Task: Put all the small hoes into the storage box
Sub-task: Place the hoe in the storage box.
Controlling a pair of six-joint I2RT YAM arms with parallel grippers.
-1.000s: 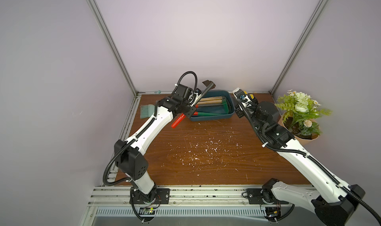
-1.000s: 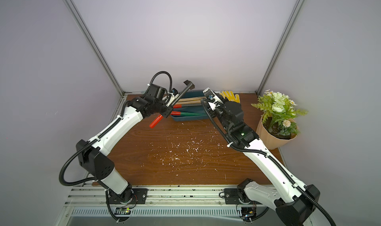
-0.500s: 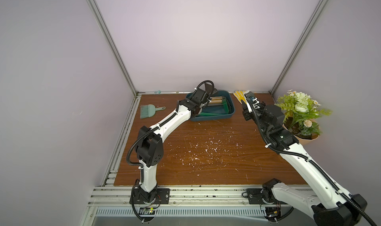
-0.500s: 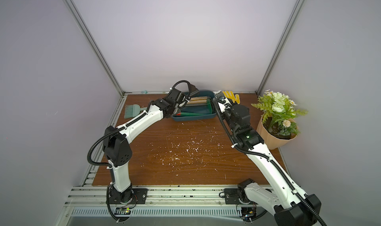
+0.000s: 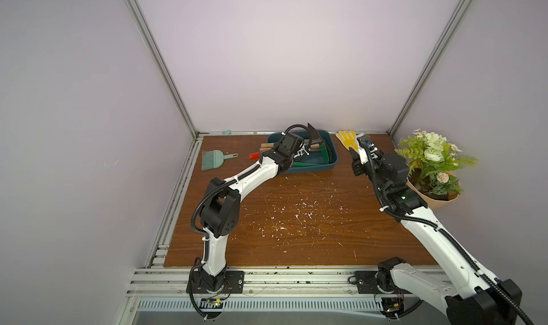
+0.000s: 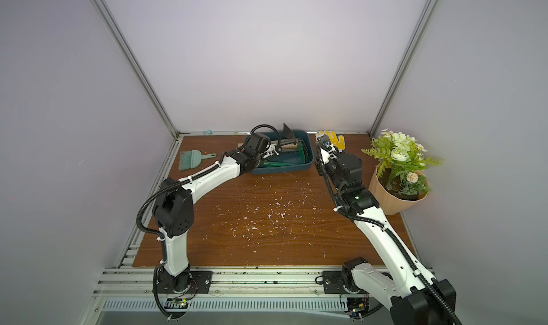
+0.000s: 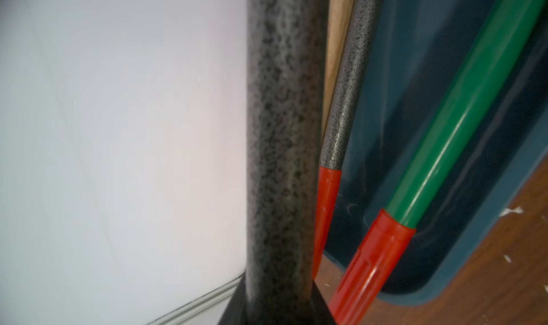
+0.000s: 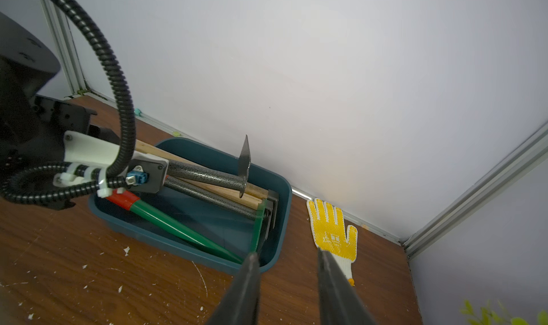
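Note:
The small hoe's handle (image 8: 212, 177) runs lengthwise over the storage box (image 8: 202, 221) with the hoe's blade within the box's rim, so the left gripper goes on lowering until the handle rests inside, then lets go.
The small hoe (image 5: 315, 142) has a speckled grey shaft (image 7: 281, 130), a dark blade (image 8: 244, 160) standing upright and a red grip end (image 5: 254, 155). My left gripper (image 7: 278, 308) is shut on its shaft and holds it low over the dark teal storage box (image 5: 332, 162), across the tools lying inside. The red end pokes out past the box's left end. In the right wrist view the shaft (image 8: 207, 176) crosses in front of a wooden handle in the box (image 8: 284, 190). My right gripper (image 8: 287, 253) is open and empty, just right of the box.
In the box lie a green rake with a red grip (image 8: 178, 228), another speckled-shaft tool and a wooden handle. A yellow glove (image 5: 347, 138) lies at the back right, a green hand brush (image 5: 213, 159) at the back left and a potted plant (image 5: 430, 166) on the right. White scraps litter the table.
My left gripper carried the hoe from above the table left of the box rightwards and down over the box. My right gripper drew back to the right, away from the box's end.

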